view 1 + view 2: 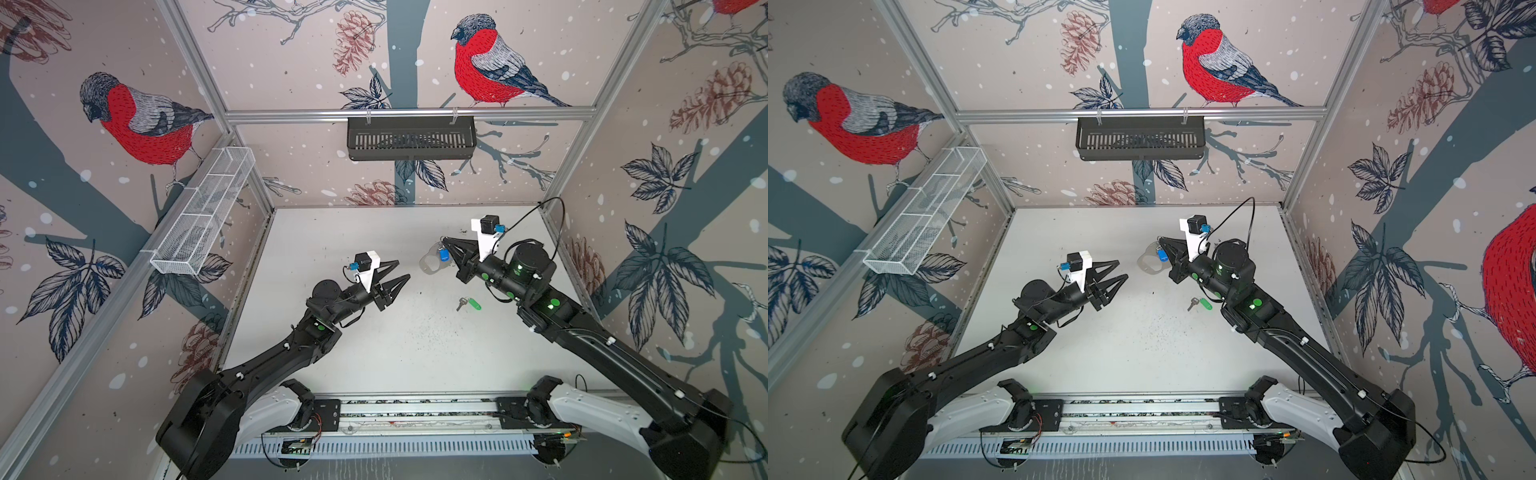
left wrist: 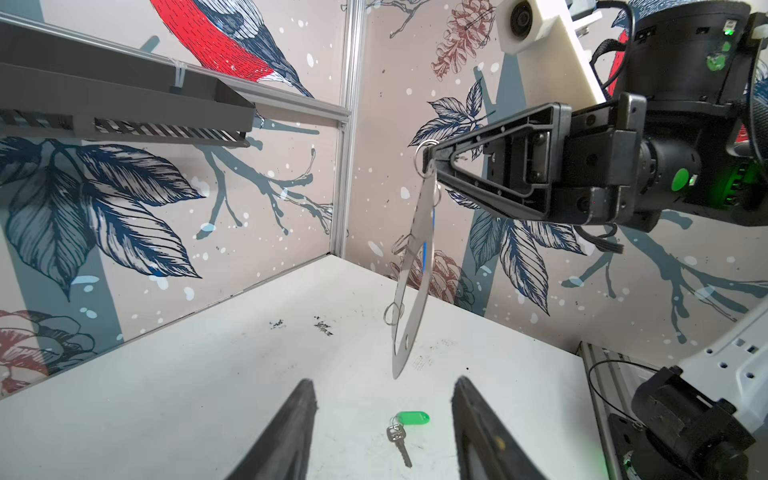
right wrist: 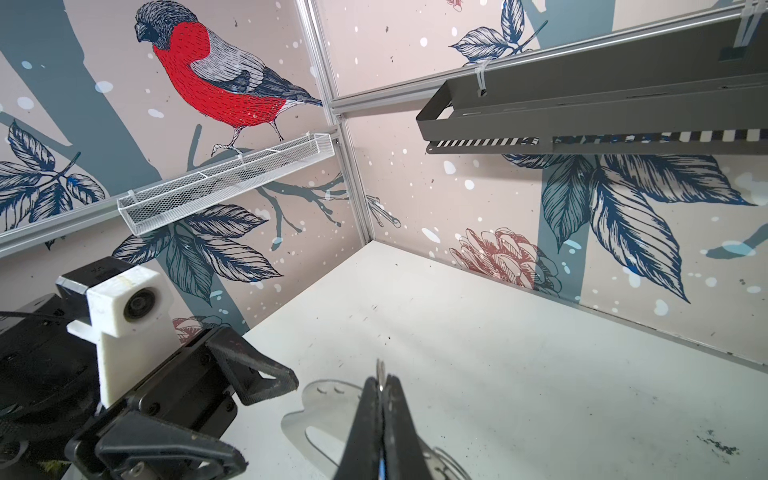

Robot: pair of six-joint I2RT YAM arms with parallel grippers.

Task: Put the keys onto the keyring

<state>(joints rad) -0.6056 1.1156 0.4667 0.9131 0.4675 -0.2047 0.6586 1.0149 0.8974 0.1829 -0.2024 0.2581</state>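
Observation:
The keyring's loose end (image 2: 401, 358) hangs edge-on in line with the open fingers of my left gripper. That gripper should keep going toward the keyring and close on that end (image 1: 428, 265).
The keyring (image 1: 432, 262) (image 1: 1148, 262), a flat grey loop, hangs above the white table (image 1: 332, 232). My right gripper (image 1: 444, 240) (image 3: 380, 380) is shut on the keyring's upper edge (image 2: 415, 270). A blue tag (image 1: 443, 253) hangs against the loop just under the right fingers; its key is hidden. The other key, with a green tag (image 1: 473, 304) (image 2: 401, 432), lies flat on the table nearer the front, beside the right arm. My left gripper (image 1: 404, 269) (image 2: 383, 384) stands open and empty to the left of the keyring, apart from it.
A black slotted shelf (image 1: 411, 137) hangs on the back wall. A white mesh basket (image 1: 203, 212) is fixed along the left wall. Dark specks dot the table's middle. The arms' base rail (image 1: 415, 409) runs along the front edge.

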